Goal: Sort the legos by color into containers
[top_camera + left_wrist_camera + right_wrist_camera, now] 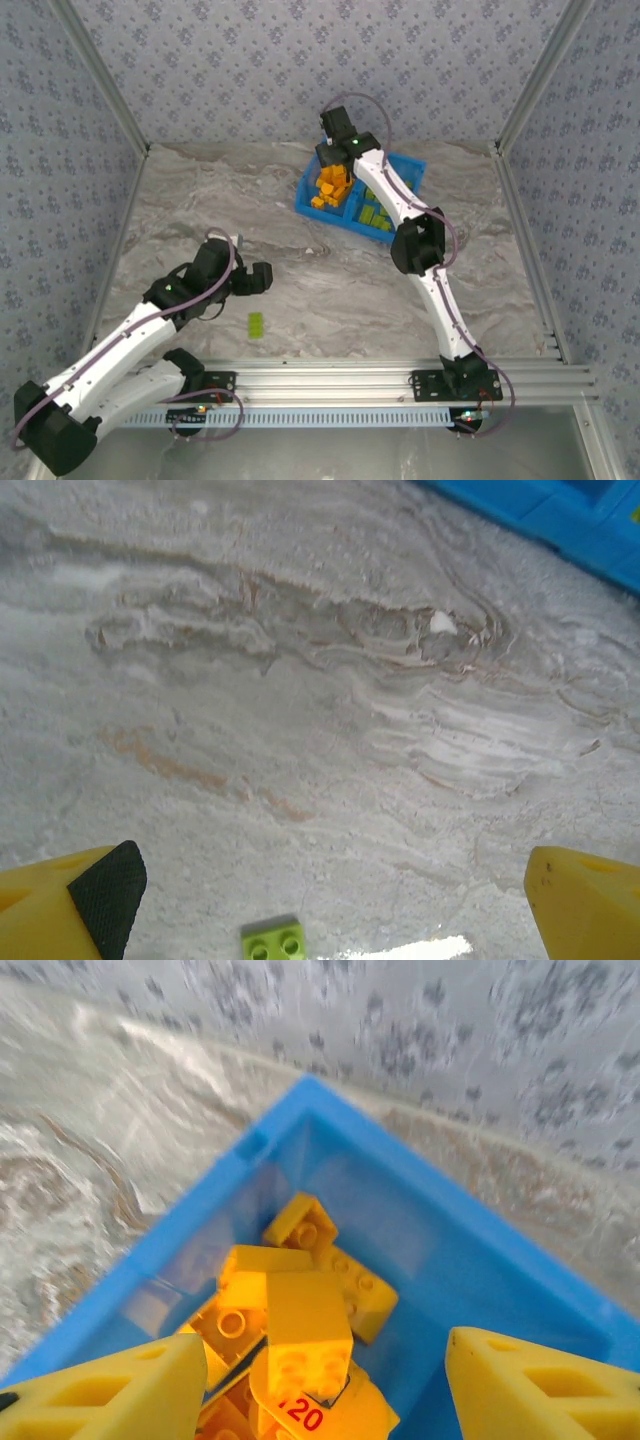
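Note:
The bin's green side (pixel 375 217) has my right gripper's arm stretched across it, so my right gripper should move back out of the way before my left gripper brings the loose green lego (pixel 255 325) there.
The blue bin (pixel 408 165) stands at the back of the table, right of centre. Orange legos (pixel 330 187) are piled in its left container and green legos (pixel 375 215) lie in its right one. My right gripper (pixel 333 160) hangs open over the orange pile (pixel 305 1330), fingers (pixel 530 1390) apart and touching no brick. One loose green lego (pixel 256 324) lies on the table near the front. My left gripper (pixel 250 278) is open just beyond it; in the left wrist view that brick (pixel 273 941) sits at the bottom edge between the spread fingers (pixel 60 910).
Patterned walls close in the table on three sides. An aluminium rail (pixel 330 375) runs along the near edge, with both arm bases on it. The right arm (pixel 420 245) stretches across the bin's green side. A corner of the bin (pixel 560 515) shows at the top right of the left wrist view.

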You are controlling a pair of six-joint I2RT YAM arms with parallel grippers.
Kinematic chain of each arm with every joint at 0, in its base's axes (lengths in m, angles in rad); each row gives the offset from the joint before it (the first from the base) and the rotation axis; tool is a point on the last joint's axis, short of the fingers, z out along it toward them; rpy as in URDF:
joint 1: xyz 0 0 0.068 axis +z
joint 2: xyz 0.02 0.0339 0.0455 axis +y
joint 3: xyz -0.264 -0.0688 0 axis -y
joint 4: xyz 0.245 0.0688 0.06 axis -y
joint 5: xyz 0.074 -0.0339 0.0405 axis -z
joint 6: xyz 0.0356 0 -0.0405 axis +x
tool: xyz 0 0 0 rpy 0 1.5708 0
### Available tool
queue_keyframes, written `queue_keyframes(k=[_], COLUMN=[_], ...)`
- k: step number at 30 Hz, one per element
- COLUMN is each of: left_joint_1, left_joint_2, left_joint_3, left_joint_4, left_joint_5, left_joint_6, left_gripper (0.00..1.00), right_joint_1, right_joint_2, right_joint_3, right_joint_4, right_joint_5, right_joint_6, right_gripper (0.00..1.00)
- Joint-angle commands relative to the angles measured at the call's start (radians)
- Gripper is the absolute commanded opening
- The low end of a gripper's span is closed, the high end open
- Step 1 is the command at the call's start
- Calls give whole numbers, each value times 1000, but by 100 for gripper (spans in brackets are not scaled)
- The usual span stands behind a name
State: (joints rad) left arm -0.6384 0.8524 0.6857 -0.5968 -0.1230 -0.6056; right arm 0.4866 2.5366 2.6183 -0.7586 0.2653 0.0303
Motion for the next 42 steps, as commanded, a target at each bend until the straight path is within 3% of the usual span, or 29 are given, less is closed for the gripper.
queue_keyframes(k=[1,6,12,17,19,25,35,39,42], left_joint_1=[-18,-119,-242,-260,-259,-260,-297,-299,-296], left_joint_2=[18,61,194,341,397,482,488,412,374], left_joint_3=[-8,-12,5,-25,-32,-64,-106,-51,61], left_joint_4=[-70,-164,-222,-130,-87,-51,-49,-64,-75], left_joint_5=[28,-26,-56,-53,-41,-73,-57,-84,-135], left_joint_6=[-94,-228,-345,-382,-379,-418,-483,-464,-388], left_gripper=[99,99,99,99,92,66,32,24,24], right_joint_1=[3,13,52,79,91,127,138,138,137], right_joint_2=[-96,-362,-756,-979,-1038,-1119,-1145,-1176,-1221], right_joint_3=[24,-257,-778,-1091,-1178,-1282,-1292,-1278,-1287], right_joint_4=[-84,-42,150,232,227,182,176,178,186], right_joint_5=[-16,-135,-212,-223,-239,-230,-209,-183,-165], right_joint_6=[35,104,130,161,176,178,206,223,222], right_gripper=[68,72,95,100,100,100,100,100,100])
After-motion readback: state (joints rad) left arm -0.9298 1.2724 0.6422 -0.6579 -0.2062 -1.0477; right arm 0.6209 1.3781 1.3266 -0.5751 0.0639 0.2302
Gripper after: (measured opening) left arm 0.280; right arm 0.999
